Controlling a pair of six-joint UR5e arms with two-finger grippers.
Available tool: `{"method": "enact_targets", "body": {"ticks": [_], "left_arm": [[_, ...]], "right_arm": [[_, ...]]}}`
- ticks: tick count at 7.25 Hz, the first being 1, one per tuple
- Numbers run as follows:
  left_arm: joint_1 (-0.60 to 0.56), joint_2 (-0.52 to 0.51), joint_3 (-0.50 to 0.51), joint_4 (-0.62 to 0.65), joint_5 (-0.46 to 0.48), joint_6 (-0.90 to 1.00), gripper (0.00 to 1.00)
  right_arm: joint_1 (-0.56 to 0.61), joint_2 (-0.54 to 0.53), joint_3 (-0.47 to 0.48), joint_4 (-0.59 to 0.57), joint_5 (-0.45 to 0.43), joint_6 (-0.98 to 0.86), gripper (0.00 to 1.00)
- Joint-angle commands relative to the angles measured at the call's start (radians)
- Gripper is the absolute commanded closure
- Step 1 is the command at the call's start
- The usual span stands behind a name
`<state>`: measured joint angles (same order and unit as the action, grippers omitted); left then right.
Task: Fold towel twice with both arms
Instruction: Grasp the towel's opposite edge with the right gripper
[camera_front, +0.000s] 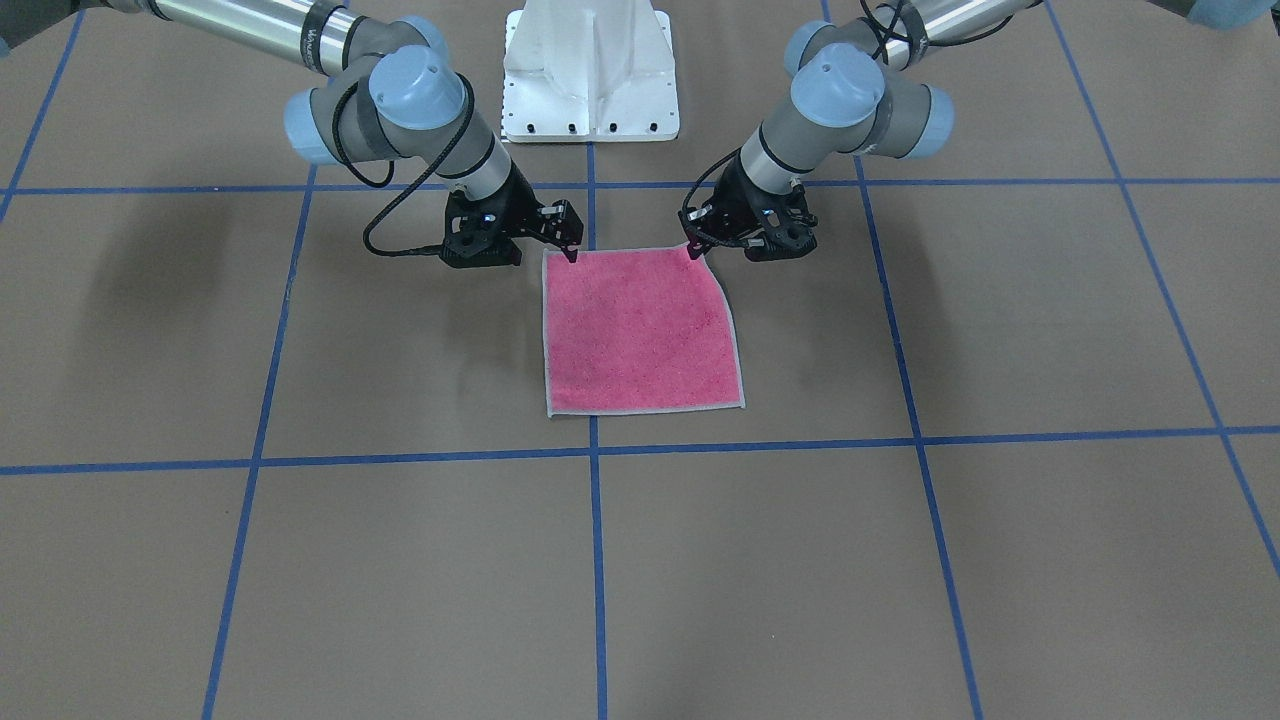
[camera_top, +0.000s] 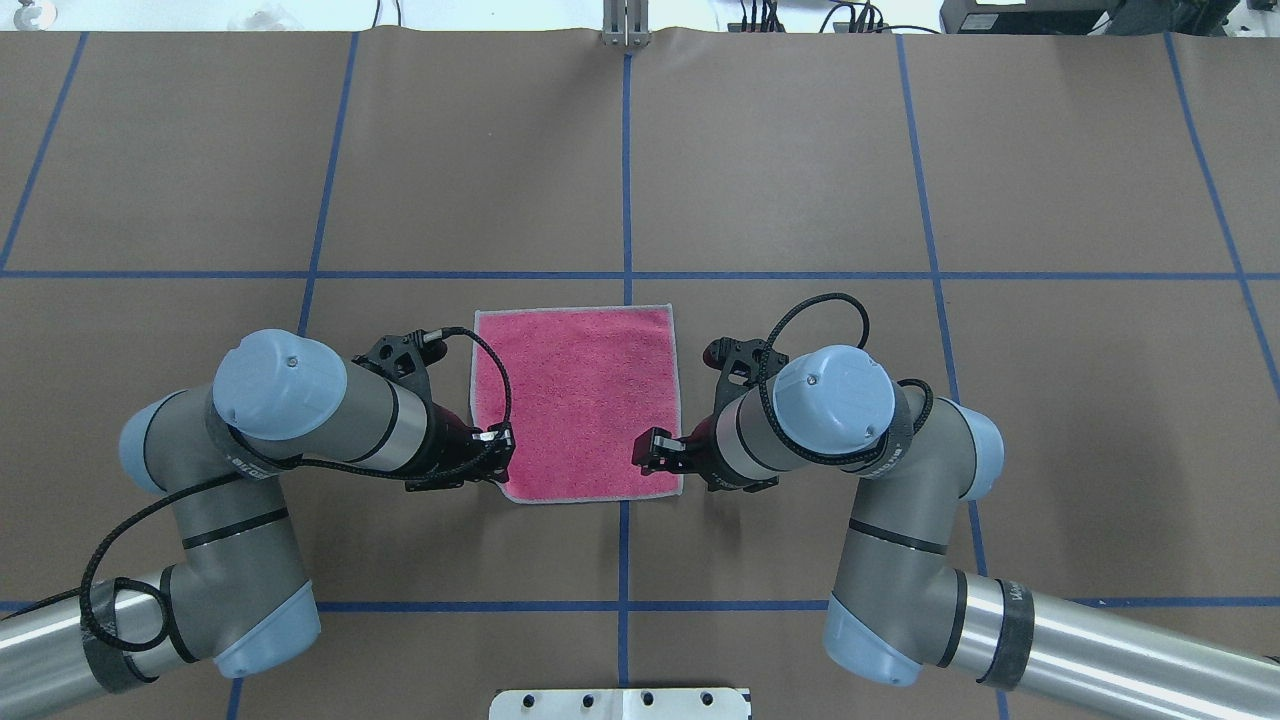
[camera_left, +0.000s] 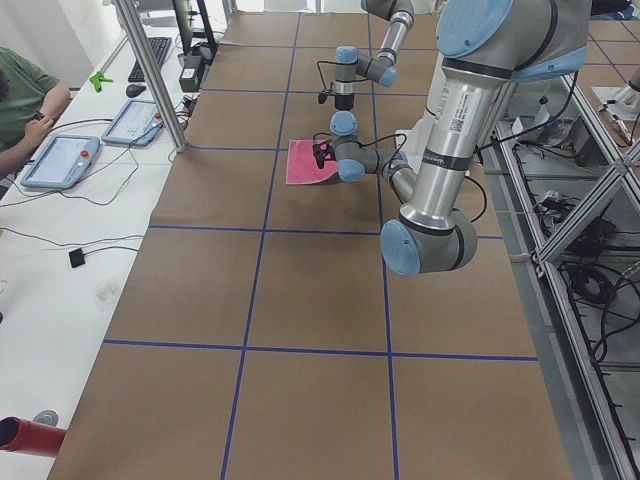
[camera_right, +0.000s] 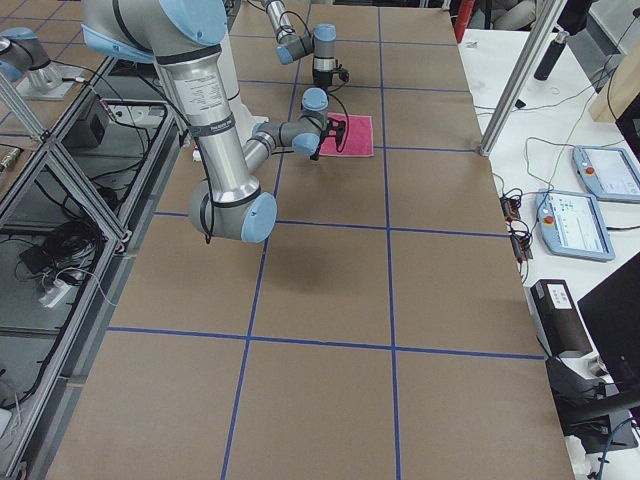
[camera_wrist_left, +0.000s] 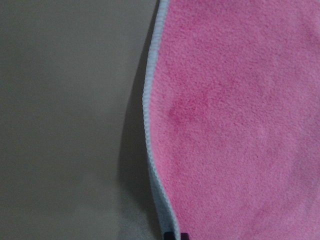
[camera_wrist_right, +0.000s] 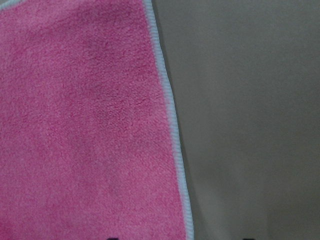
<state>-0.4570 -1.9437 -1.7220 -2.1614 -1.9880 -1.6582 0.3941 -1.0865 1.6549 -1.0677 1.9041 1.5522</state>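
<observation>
The towel's raised corner (camera_front: 702, 257) is already bending limply, so the towel (camera_front: 639, 332) should fold over and its far edge should stay in place when I bring its near corners across.
The towel (camera_front: 640, 330) lies pink face up near the middle of the table, also seen from overhead (camera_top: 575, 400). My left gripper (camera_front: 693, 248) is shut on the towel's near corner on my left side. That corner is raised slightly, and the towel's edge (camera_wrist_left: 150, 125) curves up over its shadow. My right gripper (camera_front: 570, 250) is at the other near corner, low over the cloth. Its jaws stand apart on either side of the towel's edge (camera_wrist_right: 172, 125), which lies flat. From overhead, the left gripper (camera_top: 500, 455) and right gripper (camera_top: 655, 455) flank the near edge.
The brown table is marked with blue tape lines (camera_front: 594, 560). The white pedestal base (camera_front: 590, 70) stands behind the towel. In the side views, tablets (camera_left: 60, 160) and cables lie on a bench alongside the table.
</observation>
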Motion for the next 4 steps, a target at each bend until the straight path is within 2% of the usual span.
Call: {"method": "enact_targets", "body": {"ticks": [1,4], "left_arm": [[0.001,0.002,-0.001,0.000,0.000,0.000,1.00],[0.000,0.003,-0.001,0.000,0.000,0.000,1.00]], "right_arm": [[-0.006,0.002,-0.004,0.000,0.000,0.000,0.24],[-0.008,0.007,-0.010,0.000,0.000,0.000,0.35]]}}
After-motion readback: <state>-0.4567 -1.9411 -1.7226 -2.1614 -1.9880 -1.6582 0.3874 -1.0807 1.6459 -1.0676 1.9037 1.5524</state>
